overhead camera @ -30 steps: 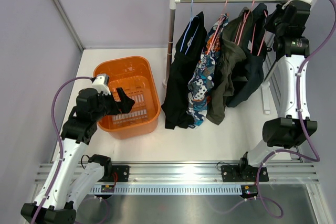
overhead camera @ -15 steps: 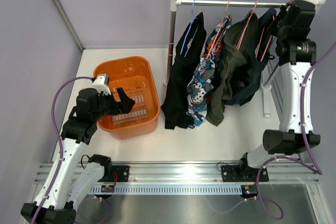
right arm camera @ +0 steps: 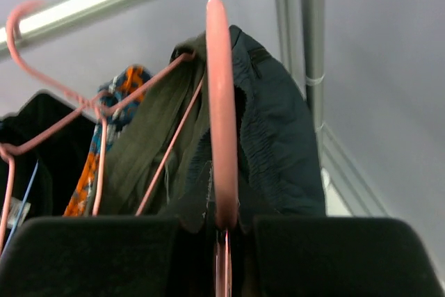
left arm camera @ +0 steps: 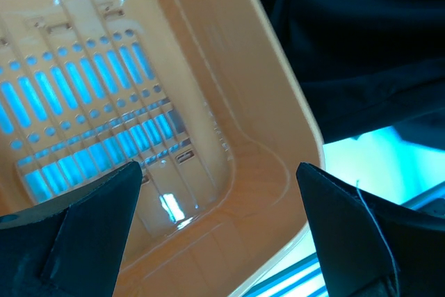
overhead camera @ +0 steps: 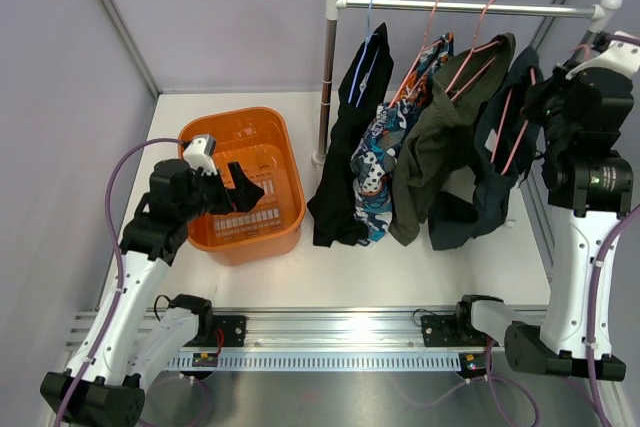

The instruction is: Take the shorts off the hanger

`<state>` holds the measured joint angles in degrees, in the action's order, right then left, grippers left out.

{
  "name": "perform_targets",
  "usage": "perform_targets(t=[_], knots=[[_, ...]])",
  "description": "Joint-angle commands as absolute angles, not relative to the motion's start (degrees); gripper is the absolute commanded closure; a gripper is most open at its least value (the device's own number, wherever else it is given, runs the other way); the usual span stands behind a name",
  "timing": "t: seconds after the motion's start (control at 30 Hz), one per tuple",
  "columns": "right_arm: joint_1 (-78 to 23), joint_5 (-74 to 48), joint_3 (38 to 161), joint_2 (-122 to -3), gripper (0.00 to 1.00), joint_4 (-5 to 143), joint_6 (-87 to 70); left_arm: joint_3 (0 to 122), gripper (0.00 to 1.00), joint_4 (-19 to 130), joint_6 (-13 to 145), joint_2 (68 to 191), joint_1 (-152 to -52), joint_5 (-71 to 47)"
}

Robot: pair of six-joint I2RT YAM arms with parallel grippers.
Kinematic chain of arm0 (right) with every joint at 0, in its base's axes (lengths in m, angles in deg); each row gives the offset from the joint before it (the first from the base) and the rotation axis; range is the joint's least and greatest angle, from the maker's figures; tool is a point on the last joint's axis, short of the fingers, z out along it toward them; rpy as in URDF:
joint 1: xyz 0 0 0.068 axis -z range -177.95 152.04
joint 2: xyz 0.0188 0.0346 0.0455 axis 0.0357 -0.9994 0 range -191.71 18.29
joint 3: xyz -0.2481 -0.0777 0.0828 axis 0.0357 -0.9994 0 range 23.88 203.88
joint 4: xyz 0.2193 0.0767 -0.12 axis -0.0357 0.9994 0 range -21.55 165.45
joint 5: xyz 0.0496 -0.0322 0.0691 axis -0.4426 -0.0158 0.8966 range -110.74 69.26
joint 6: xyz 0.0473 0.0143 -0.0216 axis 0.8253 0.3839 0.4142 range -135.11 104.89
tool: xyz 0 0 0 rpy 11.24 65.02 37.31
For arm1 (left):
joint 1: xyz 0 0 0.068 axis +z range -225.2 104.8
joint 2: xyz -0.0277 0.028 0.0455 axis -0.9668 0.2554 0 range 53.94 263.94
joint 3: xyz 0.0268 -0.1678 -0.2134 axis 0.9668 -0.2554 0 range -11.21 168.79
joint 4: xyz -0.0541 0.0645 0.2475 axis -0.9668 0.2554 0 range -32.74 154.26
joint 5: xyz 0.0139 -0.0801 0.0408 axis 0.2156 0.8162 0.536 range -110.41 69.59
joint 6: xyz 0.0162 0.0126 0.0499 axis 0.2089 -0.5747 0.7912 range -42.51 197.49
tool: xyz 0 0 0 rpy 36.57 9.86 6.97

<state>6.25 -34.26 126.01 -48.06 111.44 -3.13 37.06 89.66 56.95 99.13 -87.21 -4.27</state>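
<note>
My right gripper is on the pink hanger's hook (right arm camera: pixel 221 95) and the navy shorts' waistband is free. My open left gripper keeps moving toward the waistband (overhead camera: pixel 490 147) and closes there.
Three shorts hang on hangers from the metal rail (overhead camera: pixel 470 7): black on a light-blue one (overhead camera: pixel 345 147), patterned (overhead camera: pixel 375 172) and olive (overhead camera: pixel 430 157) on pink ones. My right gripper (overhead camera: pixel 553 107) is shut on the hook of a third pink hanger (right arm camera: pixel 221 102), which carries the dark navy shorts (overhead camera: pixel 490 177). It holds that hanger off the rail, in front of it at the right end. In the right wrist view the navy shorts (right arm camera: pixel 274 144) drape over the hanger, with the olive shorts (right arm camera: pixel 149 151) beside them. My left gripper (overhead camera: pixel 250 192) is open and empty over the orange basket (left arm camera: pixel 264 137).
The orange basket (overhead camera: pixel 235 117) stands left of the rack's upright post (overhead camera: pixel 326 77). The rack's right post (right arm camera: pixel 311 46) is close beside my right arm. Purple walls close in the back and both sides.
My right gripper has pulled the navy shorts' hanger off the rail, moving up and toward the front. The other shorts swung a little. My left gripper shifted slightly right over the basket.
</note>
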Motion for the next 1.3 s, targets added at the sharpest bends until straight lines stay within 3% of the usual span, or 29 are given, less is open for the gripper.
perform_targets(t=[0.0, 0.13, 0.37, 0.5, 0.67, 0.83, 1.07, 1.27], knots=[[5.48, -24.81, 120.49, -45.44, 1.0, 114.07, 0.44, 40.38, 0.01, 84.77, 56.84, 100.87, -87.51, 0.59], [-4.77, -26.43, 110.39, -40.78, 1.0, 118.53, 1.24, 41.79, 0.01, 83.98, 56.22, 102.9, -88.03, 3.49], [-19.54, -28.48, 103.6, -34.64, 1.0, 126.37, 5.44, 42.67, 0.01, 82.66, 56.31, 103.78, -89.97, 4.37], [-24.66, -27.61, 100.0, -29.62, 1.0, 129.53, 9.49, 43.02, 0.01, 82.31, 57.1, 104.3, -92.6, 5.51], [-26.43, -17.09, 94.46, -25.58, 1.0, 128.66, 10.46, 44.07, 0.01, 81.17, 57.19, 105.88, -100.41, 5.87], [-33.79, -14.06, 92.17, -26.54, 1.0, 125.94, 10.46, 46.09, 0.01, 81.34, 56.75, 107.55, -112.0, -0.44], [-47.59, -22.85, 99.37, -36.18, 1.0, 123.83, 11.17, 48.03, 0.02, 79.5, 55.43, 113.52, -126.51, -12.3], [-50.78, -26.54, 105.17, -41.3, 1.0, 123.56, 10.29, 50.75, 0.03, 80.2, 55.87, 119.24, -134.7, -24.97]])
